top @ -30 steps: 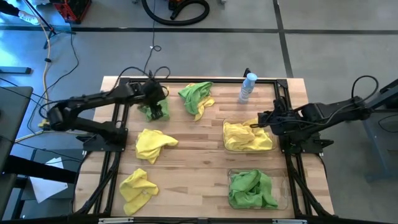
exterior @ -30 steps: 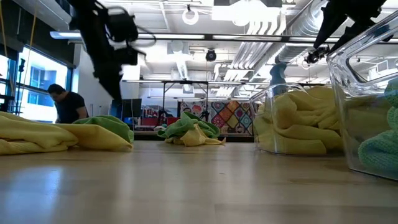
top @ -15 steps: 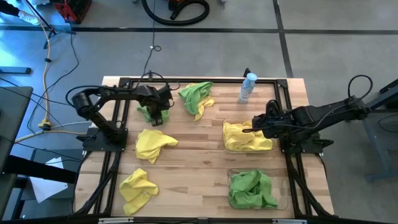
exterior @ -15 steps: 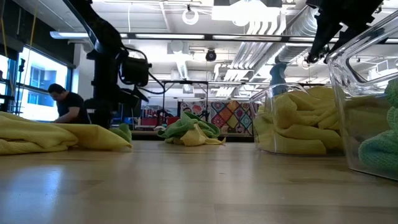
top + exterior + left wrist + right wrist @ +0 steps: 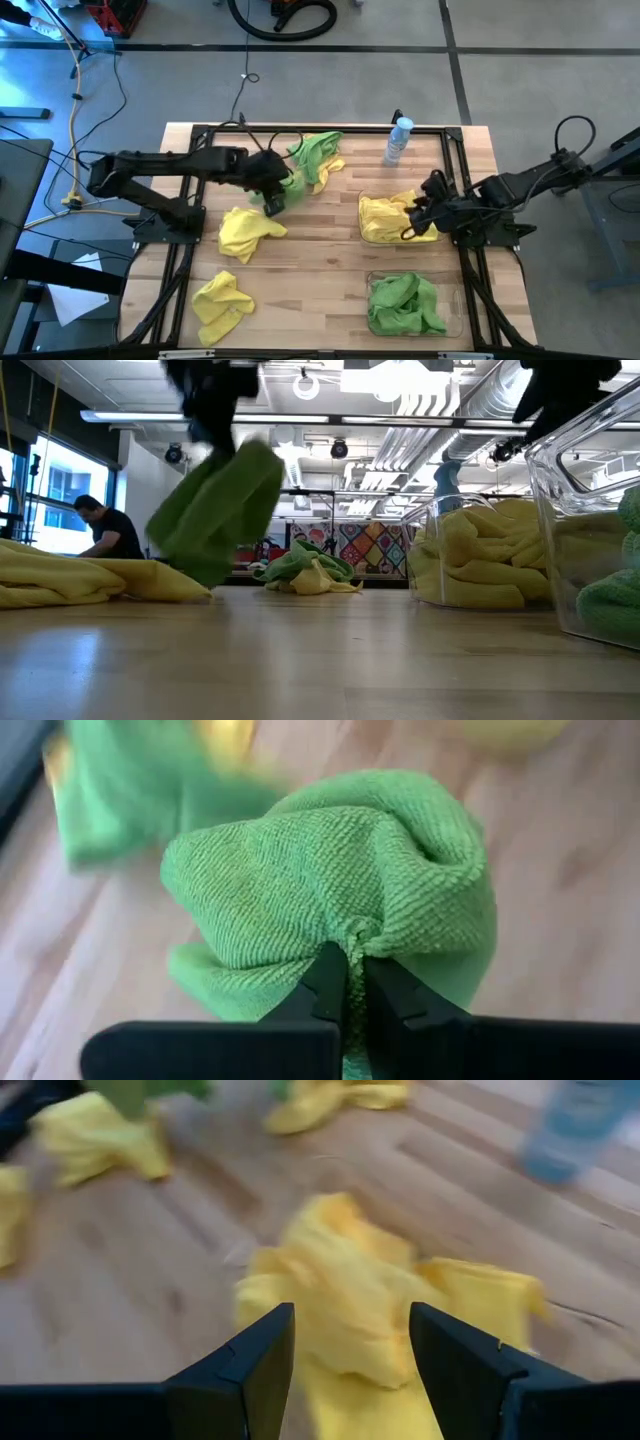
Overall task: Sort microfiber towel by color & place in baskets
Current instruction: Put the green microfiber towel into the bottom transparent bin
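The green towel [image 5: 294,186] hangs slack [image 5: 291,198] from the robot's left gripper, so it will spread out across the green towels of the near basket when the robot lowers it.
My left gripper [image 5: 350,968] is shut on a green microfiber towel [image 5: 330,880], which hangs in the air [image 5: 215,510] left of the table's middle [image 5: 276,196]. My right gripper [image 5: 350,1335] stands open just above the yellow towels [image 5: 365,1305] in the far clear basket [image 5: 364,238]. The near basket [image 5: 455,318] holds green towels [image 5: 405,303]. A green and yellow heap [image 5: 318,158] lies at the far edge. Two yellow towels [image 5: 245,230] [image 5: 222,303] lie on the left half. My left gripper pinches a bunched fold of the green towel [image 5: 352,932] between its two fingertips, several layers gathered together. The fingers come from above, pointing down [image 5: 210,405]. The towel hangs below them, slanted and slack, lifted off the table.
A clear bottle with a blue cap [image 5: 398,140] stands at the far edge, right of the heap. A black metal frame [image 5: 455,190] runs around the table's working area. Bare wood [image 5: 320,260] lies between the left towels and the baskets.
My left gripper has shut on the green towel, taken hold and risen with it while moving toward the table's right; the towel has come up off the table and swings below the fingers. My right gripper has shifted slightly toward the near edge above the yellow basket.
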